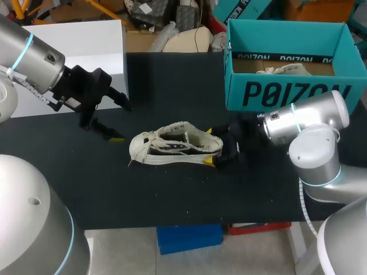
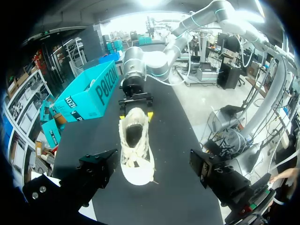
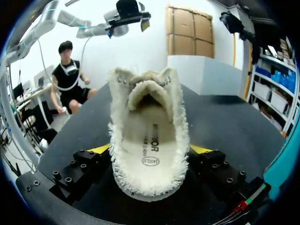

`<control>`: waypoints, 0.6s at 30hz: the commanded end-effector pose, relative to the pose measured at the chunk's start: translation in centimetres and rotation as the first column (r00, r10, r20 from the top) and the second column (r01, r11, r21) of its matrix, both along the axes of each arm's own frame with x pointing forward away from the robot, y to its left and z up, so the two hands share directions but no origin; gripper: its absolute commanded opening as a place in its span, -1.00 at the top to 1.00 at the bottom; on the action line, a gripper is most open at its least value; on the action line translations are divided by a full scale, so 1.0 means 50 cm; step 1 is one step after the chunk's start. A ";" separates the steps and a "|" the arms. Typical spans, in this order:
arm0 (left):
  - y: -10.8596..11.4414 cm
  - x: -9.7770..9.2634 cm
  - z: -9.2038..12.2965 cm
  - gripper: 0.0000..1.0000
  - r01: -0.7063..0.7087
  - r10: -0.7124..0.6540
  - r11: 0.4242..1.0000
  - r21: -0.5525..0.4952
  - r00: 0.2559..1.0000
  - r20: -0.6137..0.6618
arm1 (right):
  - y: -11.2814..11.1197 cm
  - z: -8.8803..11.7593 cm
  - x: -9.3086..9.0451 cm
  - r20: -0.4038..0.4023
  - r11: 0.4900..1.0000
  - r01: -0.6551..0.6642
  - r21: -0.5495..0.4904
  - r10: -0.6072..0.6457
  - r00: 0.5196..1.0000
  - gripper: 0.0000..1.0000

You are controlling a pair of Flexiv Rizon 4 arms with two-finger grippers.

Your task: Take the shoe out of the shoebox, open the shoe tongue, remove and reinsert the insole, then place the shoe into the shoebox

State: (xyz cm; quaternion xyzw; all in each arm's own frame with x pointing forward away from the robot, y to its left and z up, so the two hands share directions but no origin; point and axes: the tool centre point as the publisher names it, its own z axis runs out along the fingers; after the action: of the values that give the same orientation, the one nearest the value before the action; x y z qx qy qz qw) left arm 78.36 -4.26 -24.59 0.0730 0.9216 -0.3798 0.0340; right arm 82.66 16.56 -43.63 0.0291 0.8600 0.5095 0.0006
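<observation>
I expect the shoe tongue point(image 3: 149, 89) to flip up and show more insole when I pull it, since it droops into the shoe's opening over the insole point(image 3: 148, 103).
A cream canvas shoe point(image 1: 172, 148) lies on the black table, toe toward my left arm, heel toward my right. My right gripper point(image 1: 212, 146) is open, and its yellow-tipped fingers point(image 3: 101, 149) flank the heel on both sides. In the right wrist view the shoe point(image 3: 147, 140) fills the space between the fingers, with its insole showing inside. My left gripper point(image 1: 117, 121) hovers open just beyond the toe, touching nothing. From the left wrist the shoe point(image 2: 135, 147) lies ahead, between its black fingers point(image 2: 96, 168). The teal shoebox point(image 1: 281, 94) stands open at the back right.
A second pale shoe point(image 1: 284, 70) rests inside the shoebox. A white box point(image 1: 74, 40) stands at the back left corner of the table. The table's front edge runs well in front of the shoe, with bare table between.
</observation>
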 end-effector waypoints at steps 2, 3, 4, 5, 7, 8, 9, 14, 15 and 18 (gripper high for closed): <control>0.000 -0.001 -0.002 -1.00 -0.001 0.001 1.000 -0.001 1.000 0.004 | 0.006 -0.014 0.008 -0.011 0.999 -0.033 0.005 0.033 0.999 1.00; 0.000 -0.001 -0.002 -1.00 -0.001 0.001 1.000 -0.001 1.000 0.004 | 0.006 -0.014 0.008 -0.011 0.999 -0.033 0.005 0.033 0.999 1.00; 0.000 -0.001 -0.002 -1.00 -0.001 0.001 1.000 -0.001 1.000 0.004 | 0.006 -0.014 0.008 -0.011 0.999 -0.033 0.005 0.033 0.999 1.00; 0.000 -0.001 -0.002 -1.00 -0.001 0.001 1.000 -0.001 1.000 0.004 | 0.006 -0.014 0.008 -0.011 0.999 -0.033 0.005 0.033 0.999 1.00; 0.000 -0.001 -0.002 -1.00 -0.001 0.001 1.000 -0.001 1.000 0.004 | 0.006 -0.014 0.008 -0.011 0.999 -0.033 0.005 0.033 0.999 1.00; 0.000 -0.001 -0.002 -1.00 -0.001 0.001 1.000 -0.001 1.000 0.004 | 0.006 -0.014 0.008 -0.011 0.999 -0.033 0.005 0.033 0.999 1.00; 0.000 -0.001 -0.002 -1.00 -0.001 0.001 1.000 -0.001 1.000 0.004 | 0.006 -0.014 0.008 -0.011 0.999 -0.033 0.005 0.033 0.999 1.00; 0.000 -0.001 -0.002 -1.00 -0.001 0.001 1.000 -0.001 1.000 0.004 | 0.006 -0.014 0.008 -0.011 0.999 -0.033 0.005 0.033 0.999 1.00; -0.005 -0.001 0.007 -1.00 -0.025 0.025 1.000 0.012 1.000 0.011 | 0.006 -0.014 0.008 -0.011 0.999 -0.033 0.005 0.033 0.999 1.00; -0.026 -0.009 0.017 -1.00 -0.102 0.103 0.993 0.067 0.995 -0.012 | 0.006 -0.014 0.008 -0.011 0.999 -0.033 0.005 0.033 0.999 1.00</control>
State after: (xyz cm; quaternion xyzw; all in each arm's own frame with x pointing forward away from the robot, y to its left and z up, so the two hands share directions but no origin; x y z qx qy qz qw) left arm 78.91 -4.32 -24.29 0.0416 0.9252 -0.3751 0.0383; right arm 82.89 16.66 -43.95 0.0175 0.8591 0.5114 -0.0122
